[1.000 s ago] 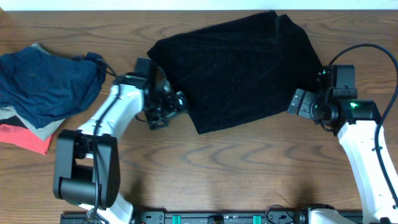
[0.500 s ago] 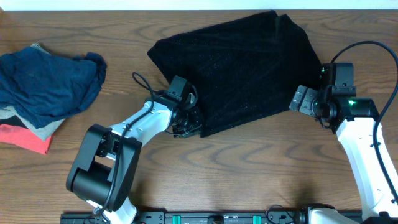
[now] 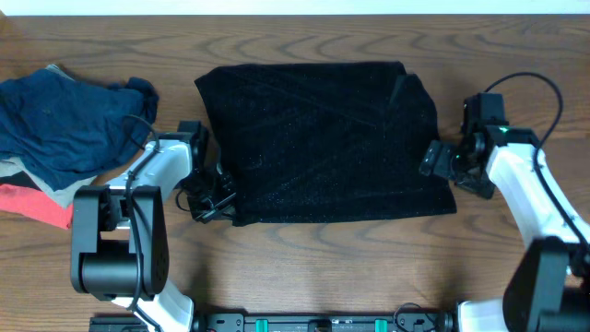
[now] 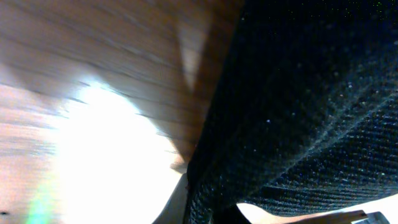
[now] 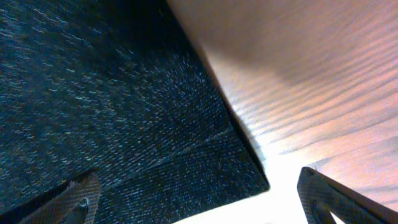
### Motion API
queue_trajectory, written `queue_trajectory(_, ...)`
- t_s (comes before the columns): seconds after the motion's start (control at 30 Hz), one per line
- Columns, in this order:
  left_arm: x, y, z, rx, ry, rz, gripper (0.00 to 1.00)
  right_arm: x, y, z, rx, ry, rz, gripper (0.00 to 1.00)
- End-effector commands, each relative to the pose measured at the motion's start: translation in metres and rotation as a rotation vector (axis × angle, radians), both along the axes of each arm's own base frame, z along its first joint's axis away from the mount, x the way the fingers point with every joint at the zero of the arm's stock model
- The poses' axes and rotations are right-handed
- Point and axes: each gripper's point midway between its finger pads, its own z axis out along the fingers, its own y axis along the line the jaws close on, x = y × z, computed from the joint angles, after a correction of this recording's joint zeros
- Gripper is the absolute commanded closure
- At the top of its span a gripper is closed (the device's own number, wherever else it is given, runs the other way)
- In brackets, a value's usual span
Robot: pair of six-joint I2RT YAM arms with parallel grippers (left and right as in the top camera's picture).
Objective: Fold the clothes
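Note:
The black garment's far corner point(image 3: 404, 81) on the right gripper's side is folded over, so the robot's right gripper should pull that flap point(image 3: 408, 106) out flat once it has pulled the garment's near corner toward the robot's base and let it go.
A black knit garment point(image 3: 323, 143) lies spread flat as a wide rectangle in the middle of the table. At its near left corner my left gripper point(image 3: 212, 196) is shut on the cloth. In the left wrist view the black garment point(image 4: 298, 99) fills the right side and bunches into the shut left gripper point(image 4: 211, 214) at the bottom. My right gripper point(image 3: 435, 161) stands open at the garment's right edge. In the right wrist view its two fingers point(image 5: 81, 196) straddle the black garment's corner point(image 5: 155, 124); the right gripper point(image 5: 202, 199) holds nothing.
A heap of other clothes sits at the far left: a dark blue piece point(image 3: 74, 120) on top, beige and a coral-red piece point(image 3: 37, 205) beneath. Bare wooden table point(image 3: 350, 267) lies in front of the garment. A black rail point(image 3: 323, 323) runs along the near edge.
The left gripper has shut on the garment's near left corner and pulled it left. The garment went from skewed to a flat rectangle. The right gripper stayed open at the right edge.

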Motion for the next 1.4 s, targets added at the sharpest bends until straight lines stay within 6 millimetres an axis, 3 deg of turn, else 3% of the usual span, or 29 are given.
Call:
queue_trajectory(0.0,-0.002,0.012,-0.006,0.042,-0.01,-0.028,0.94,-0.018,0.013,-0.024,0.086,0.1,-0.096,0.01)
queue_trajectory(0.27,0.001,0.011,-0.007,0.042,-0.021,-0.031,0.94,-0.054,0.017,-0.063,0.099,0.199,-0.172,0.01)
queue_trajectory(0.3,0.0,0.011,-0.006,0.042,-0.021,-0.031,0.94,-0.057,0.016,-0.067,0.097,0.199,-0.172,0.04)
queue_trajectory(0.37,-0.001,0.011,-0.006,0.042,-0.016,-0.031,0.94,-0.061,0.015,-0.075,0.087,0.193,-0.17,0.22)
queue_trajectory(0.4,-0.003,0.012,-0.006,0.043,-0.009,-0.031,0.94,-0.065,0.012,-0.077,0.073,0.203,-0.173,0.43)
queue_trajectory(0.47,-0.009,0.013,-0.005,0.047,0.017,-0.041,0.94,-0.078,0.006,-0.074,0.036,0.249,-0.18,0.98)
queue_trajectory(0.5,-0.013,0.013,-0.004,0.046,0.031,-0.05,0.94,-0.084,0.002,-0.072,0.018,0.27,-0.186,0.99)
queue_trajectory(0.6,-0.028,0.016,0.0,0.06,0.09,-0.072,0.94,-0.101,-0.01,-0.057,-0.045,0.309,-0.238,0.99)
queue_trajectory(0.77,-0.047,0.037,0.002,0.171,0.166,-0.116,0.94,-0.116,-0.012,-0.018,-0.059,0.252,-0.247,0.99)
queue_trajectory(0.8,-0.047,0.04,0.002,0.187,0.169,-0.122,0.94,-0.118,-0.013,-0.009,-0.062,0.225,-0.249,0.95)
queue_trajectory(0.83,-0.046,0.04,0.001,0.187,0.165,-0.122,0.94,-0.117,-0.013,-0.002,-0.061,0.191,-0.25,0.78)
queue_trajectory(0.87,-0.045,0.039,0.001,0.186,0.158,-0.121,0.94,-0.114,-0.013,0.005,-0.056,0.142,-0.251,0.37)
queue_trajectory(0.9,-0.043,0.039,0.0,0.186,0.149,-0.12,0.94,-0.109,-0.011,0.012,-0.043,0.094,-0.251,0.14)
queue_trajectory(0.93,-0.041,0.039,-0.001,0.187,0.141,-0.118,0.94,-0.1,-0.008,0.019,-0.019,0.027,-0.224,0.08)
queue_trajectory(1.07,-0.035,0.039,-0.003,0.187,0.115,-0.116,0.94,-0.042,0.027,0.063,0.12,-0.334,0.136,0.17)
queue_trajectory(1.17,-0.032,0.038,-0.004,0.181,0.101,-0.111,0.94,-0.015,0.056,0.087,0.165,-0.516,0.397,0.22)
queue_trajectory(1.27,-0.027,0.032,-0.005,0.147,0.081,-0.098,0.94,-0.001,0.076,0.089,0.149,-0.571,0.546,0.26)
queue_trajectory(1.37,-0.023,0.029,-0.006,0.134,0.063,-0.091,0.94,0.007,0.097,0.076,0.135,-0.566,0.686,0.27)
